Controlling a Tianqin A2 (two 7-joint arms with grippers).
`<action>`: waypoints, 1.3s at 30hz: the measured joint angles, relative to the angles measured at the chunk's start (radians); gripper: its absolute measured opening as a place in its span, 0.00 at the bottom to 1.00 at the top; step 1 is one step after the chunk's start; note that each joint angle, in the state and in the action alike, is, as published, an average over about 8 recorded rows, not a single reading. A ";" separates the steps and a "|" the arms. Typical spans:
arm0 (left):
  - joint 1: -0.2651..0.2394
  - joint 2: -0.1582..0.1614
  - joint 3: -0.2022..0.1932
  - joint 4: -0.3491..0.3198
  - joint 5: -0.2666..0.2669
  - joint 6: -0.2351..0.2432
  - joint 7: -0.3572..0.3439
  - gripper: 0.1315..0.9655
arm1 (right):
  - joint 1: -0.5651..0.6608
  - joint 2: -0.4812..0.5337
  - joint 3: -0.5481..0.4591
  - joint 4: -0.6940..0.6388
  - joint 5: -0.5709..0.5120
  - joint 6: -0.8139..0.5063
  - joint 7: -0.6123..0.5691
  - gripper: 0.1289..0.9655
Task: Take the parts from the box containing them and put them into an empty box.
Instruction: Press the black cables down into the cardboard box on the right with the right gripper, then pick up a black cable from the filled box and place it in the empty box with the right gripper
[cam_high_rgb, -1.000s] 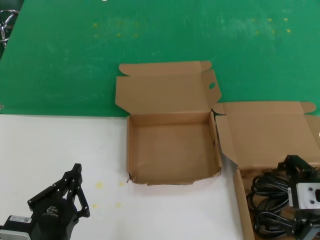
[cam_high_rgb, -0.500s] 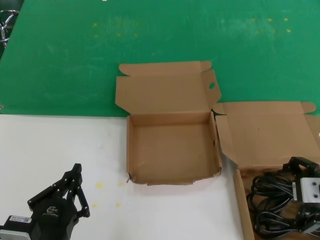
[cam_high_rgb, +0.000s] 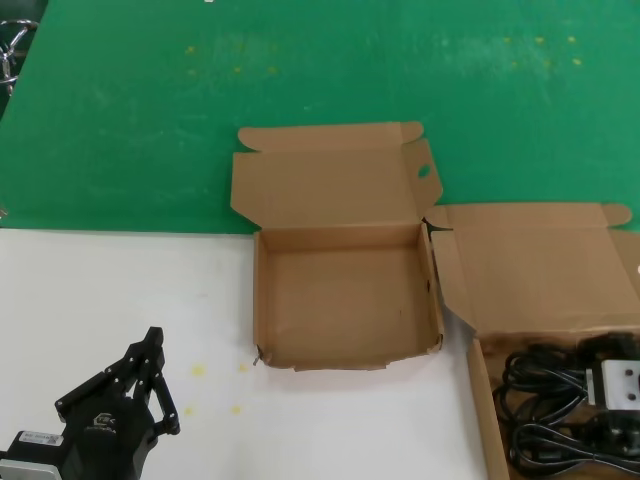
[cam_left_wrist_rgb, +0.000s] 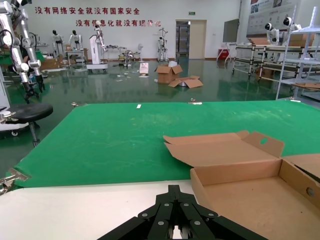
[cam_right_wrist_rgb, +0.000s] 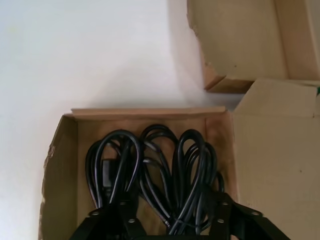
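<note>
The black power cord (cam_right_wrist_rgb: 201, 159) will stay coiled and come free of the other cords when the robot lifts it, because its loops gather in a narrow bundle (cam_right_wrist_rgb: 188, 212).
The empty box (cam_high_rgb: 345, 300) stands open at the table's middle, and its lid flap has an oval hole (cam_high_rgb: 424, 171). It also shows in the left wrist view (cam_left_wrist_rgb: 250, 195). The box containing the parts (cam_high_rgb: 478, 400) lies at the right, lid (cam_high_rgb: 540, 260) folded back. Black power cords (cam_high_rgb: 540, 385) lie looped inside it. My right gripper (cam_high_rgb: 603, 348) is down in that box, open, with its fingers on either side of the cord loops (cam_right_wrist_rgb: 150, 165). My left gripper (cam_high_rgb: 150, 345) is parked at the near left, shut and empty.
A green mat (cam_high_rgb: 320, 90) covers the far half of the table, and white surface (cam_high_rgb: 120, 290) covers the near half. The two boxes almost touch at their adjoining corners (cam_right_wrist_rgb: 220, 82). Workshop floor and other robots show far off in the left wrist view.
My right gripper has sunk lower into the box of cords and moved a little to the right. The left arm and both boxes have not moved.
</note>
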 joint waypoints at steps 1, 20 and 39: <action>0.000 0.000 0.000 0.000 0.000 0.000 0.000 0.00 | -0.003 -0.002 0.003 -0.003 -0.004 0.000 -0.002 0.53; 0.000 0.000 0.000 0.000 0.000 0.000 0.000 0.00 | -0.024 -0.063 0.047 -0.113 -0.047 0.049 -0.049 0.12; 0.000 0.000 0.000 0.000 0.000 0.000 0.000 0.00 | 0.073 -0.056 0.099 0.094 -0.056 -0.088 0.050 0.04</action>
